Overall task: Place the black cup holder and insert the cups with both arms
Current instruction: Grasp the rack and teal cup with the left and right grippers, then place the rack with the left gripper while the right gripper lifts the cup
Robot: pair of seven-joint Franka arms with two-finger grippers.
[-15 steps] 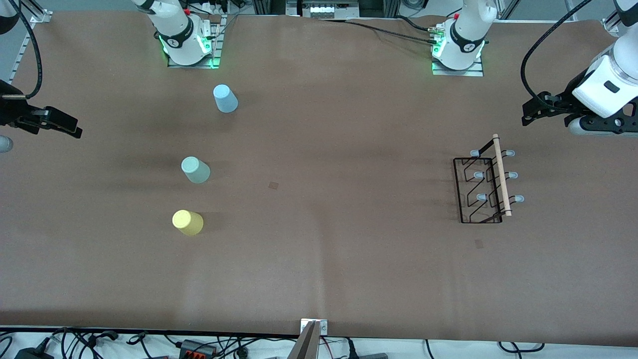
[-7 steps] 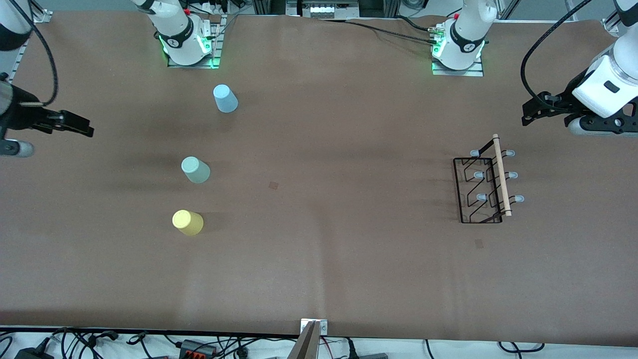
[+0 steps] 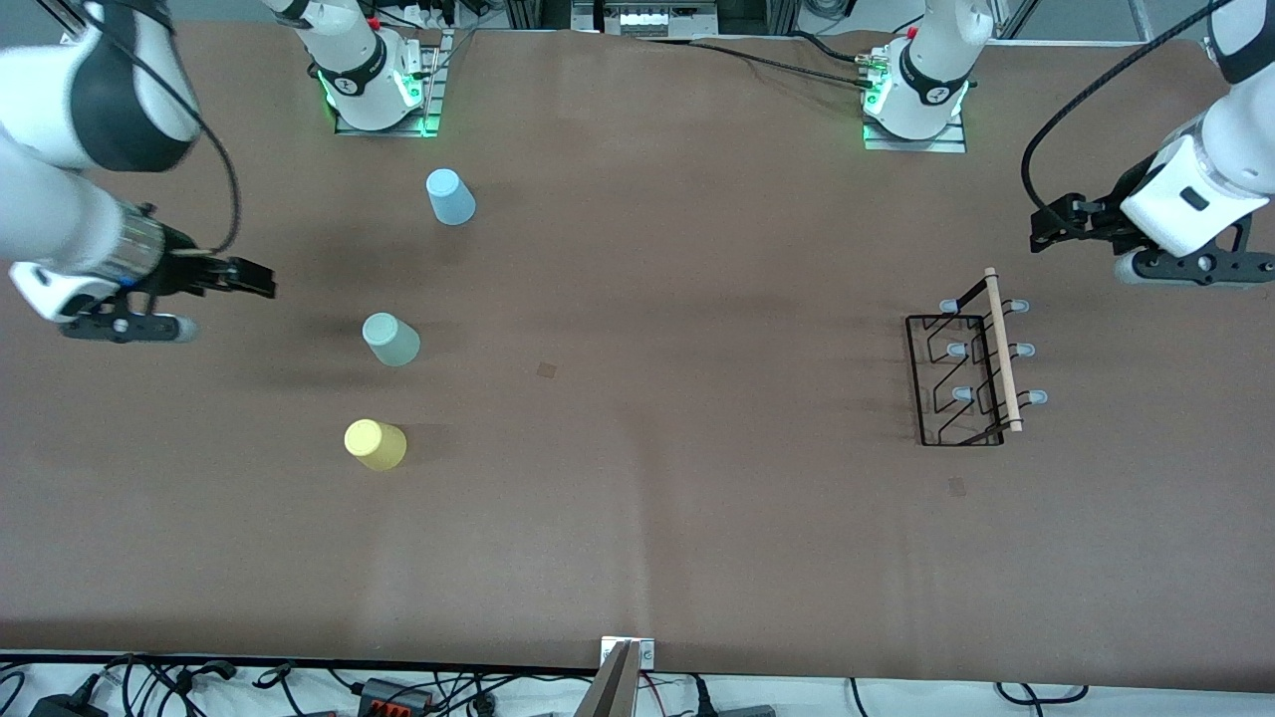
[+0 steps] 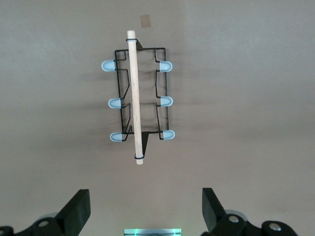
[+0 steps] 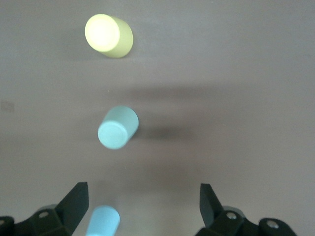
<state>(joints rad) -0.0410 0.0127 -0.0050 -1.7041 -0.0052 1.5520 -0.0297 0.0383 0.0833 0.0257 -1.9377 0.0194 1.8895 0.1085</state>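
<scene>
The wooden handle (image 4: 136,98) points into the space between the left gripper's open fingers, so the left gripper keeps moving to the handle's middle (image 3: 1002,351) until its fingers are on both sides of it.
The black cup holder (image 3: 1002,351) stands on the table toward the left arm's end, its wooden handle (image 4: 134,98) on top and light-blue-tipped pegs on both sides. My left gripper (image 3: 1054,221) hangs open over the table beside the holder, apart from it; the left wrist view shows its gripper (image 4: 145,211) with nothing between the fingers. Three cups stand upside down toward the right arm's end: light blue (image 3: 450,196), pale green (image 3: 390,339) and yellow (image 3: 375,444). My right gripper (image 3: 254,280) is open over the table beside the pale green cup (image 5: 118,128), touching nothing.
The two arm bases (image 3: 374,85) (image 3: 916,95) stand along the table's edge farthest from the front camera. Cables (image 3: 398,687) and a metal bracket (image 3: 628,652) lie at the nearest edge. Small dark marks (image 3: 546,369) (image 3: 957,486) show on the brown table cover.
My right arm has swung in from the table's end toward the cups. My left gripper has shifted slightly toward the cup holder. Cups and holder have not moved.
</scene>
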